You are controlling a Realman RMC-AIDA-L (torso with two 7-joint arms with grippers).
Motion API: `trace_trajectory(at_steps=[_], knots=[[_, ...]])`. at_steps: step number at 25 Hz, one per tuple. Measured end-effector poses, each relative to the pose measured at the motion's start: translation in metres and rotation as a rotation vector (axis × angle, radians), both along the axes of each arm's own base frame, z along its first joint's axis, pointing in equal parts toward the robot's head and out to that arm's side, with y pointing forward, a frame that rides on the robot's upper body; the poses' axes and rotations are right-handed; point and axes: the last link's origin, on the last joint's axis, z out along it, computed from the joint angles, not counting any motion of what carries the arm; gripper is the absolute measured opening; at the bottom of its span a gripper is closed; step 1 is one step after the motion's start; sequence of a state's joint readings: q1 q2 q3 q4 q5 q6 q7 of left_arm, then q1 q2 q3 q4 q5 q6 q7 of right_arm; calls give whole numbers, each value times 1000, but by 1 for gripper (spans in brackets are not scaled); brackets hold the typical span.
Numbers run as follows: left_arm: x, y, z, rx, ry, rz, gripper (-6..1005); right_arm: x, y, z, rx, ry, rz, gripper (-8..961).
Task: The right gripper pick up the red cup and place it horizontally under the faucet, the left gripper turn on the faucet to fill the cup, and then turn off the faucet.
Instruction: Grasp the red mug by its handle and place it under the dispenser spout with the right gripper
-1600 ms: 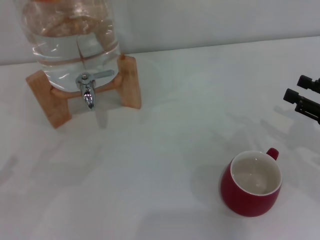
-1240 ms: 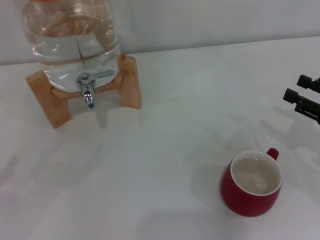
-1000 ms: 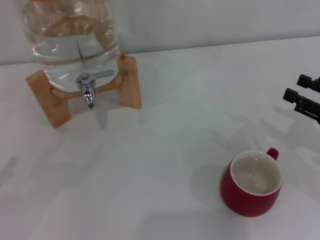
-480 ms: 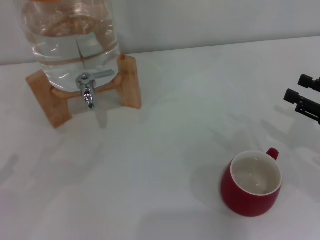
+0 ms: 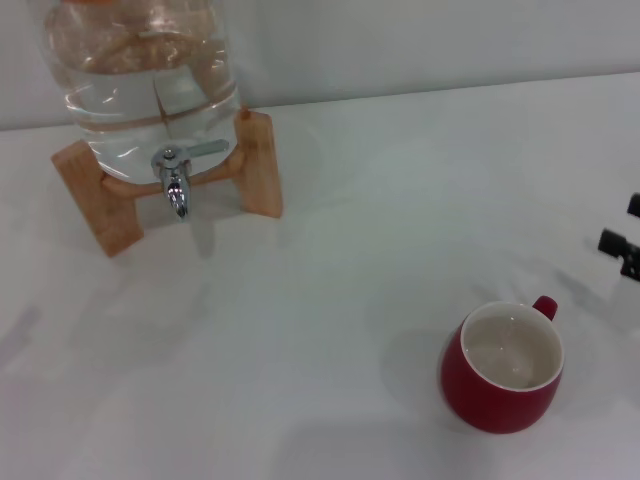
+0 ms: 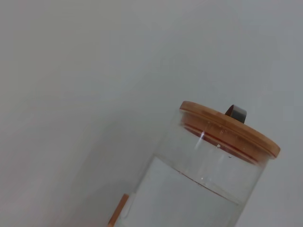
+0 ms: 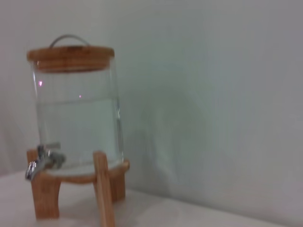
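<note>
The red cup's handle (image 5: 545, 307) faces the robot's open right gripper across clear space (image 5: 580, 287), so the gripper should keep moving in until its fingers are on both sides of the handle.
The red cup (image 5: 503, 385) stands upright at the near right of the white table, its off-white inside empty and its small handle (image 5: 545, 306) pointing to the far right. The chrome faucet (image 5: 177, 182) hangs from the glass jar (image 5: 150, 80) at the far left, with its lever lying sideways and nothing beneath the spout. From the side, the right wrist view shows the faucet (image 7: 41, 161) as well. My right gripper (image 5: 626, 226) shows only its black fingertips at the right edge, beyond the cup, apart from it and open. My left gripper is out of view.
The jar rests on a wooden stand (image 5: 258, 165) and holds clear water. Its wooden lid (image 6: 229, 128) with a metal handle appears in the left wrist view. A pale wall (image 5: 420, 40) runs behind the table.
My right gripper has drawn back to the right and nearer, so only its fingertips remain at the picture's edge. The cup and faucet have not moved.
</note>
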State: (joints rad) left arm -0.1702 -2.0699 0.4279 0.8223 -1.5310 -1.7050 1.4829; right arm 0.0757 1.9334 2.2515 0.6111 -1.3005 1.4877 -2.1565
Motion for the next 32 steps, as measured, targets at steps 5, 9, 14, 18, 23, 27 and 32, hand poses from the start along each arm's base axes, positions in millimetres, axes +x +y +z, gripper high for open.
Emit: trace_trajectory(at_steps=[5,9,14,18,23,27,32], knots=[[2,4,0,-1,8,-9,892,10,-16,-7,-21,-76,-4,603],[3,5,0,-1,10,-13,892,16,-24,-16,-7,-136,2,601],[3,6,0,-2,9,-13,892,19,-29,-24,-15,-160,-9,598],[3,6,0,-2,9,-13,892,21,-30,-32,-30,-168,-28,595],[3,6,1,-1,10,-14,892,21,-30,-40,-45,-164,-33,592],[3,7,2,0,13,-16,892,19,-31,-47,-59,-167,-25,589],[4,7,2,1,13,-19,892,17,-32,-54,-73,-169,-14,586]])
